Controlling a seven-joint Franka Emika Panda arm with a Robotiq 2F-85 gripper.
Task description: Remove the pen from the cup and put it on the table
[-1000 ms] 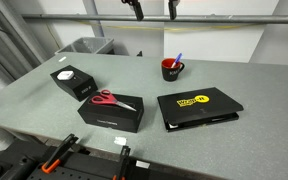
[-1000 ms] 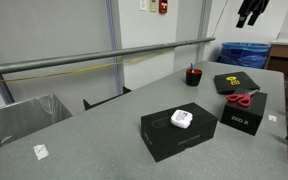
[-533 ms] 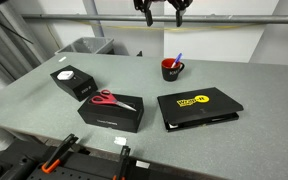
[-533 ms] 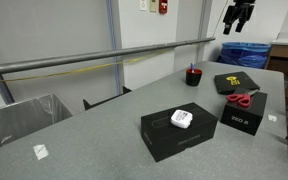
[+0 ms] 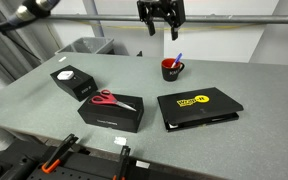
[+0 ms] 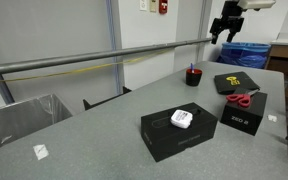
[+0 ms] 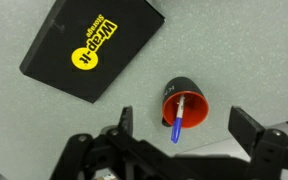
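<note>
My open fingers are lined up across the pen's blue end (image 7: pixel 176 131), which sticks out past the cup's rim (image 7: pixel 191 125), so my gripper keeps going down until they are on both sides of the pen's end.
The black cup with a red inside (image 5: pixel 171 69) stands on the grey table (image 5: pixel 134 90) with the thin blue pen (image 5: pixel 177 58) leaning out of it. It also shows in an exterior view (image 6: pixel 193 76) and from above in the wrist view (image 7: pixel 184 104), the pen (image 7: pixel 179 120) sticking over its rim. My gripper (image 5: pixel 161 28) hangs high above the cup, open and empty. In the wrist view its two fingers (image 7: pixel 189 130) spread wide on either side of the cup.
A black case with a yellow logo (image 5: pixel 198 106) lies near the cup. Red-handled scissors (image 5: pixel 108 99) rest on a black box (image 5: pixel 111 112). Another black box with a white round top (image 5: pixel 71 81) stands behind it. A grey bin (image 5: pixel 84 46) sits beyond the table edge.
My gripper has come down and moved toward the cup across the three moments. The cup, pen and other objects have not moved.
</note>
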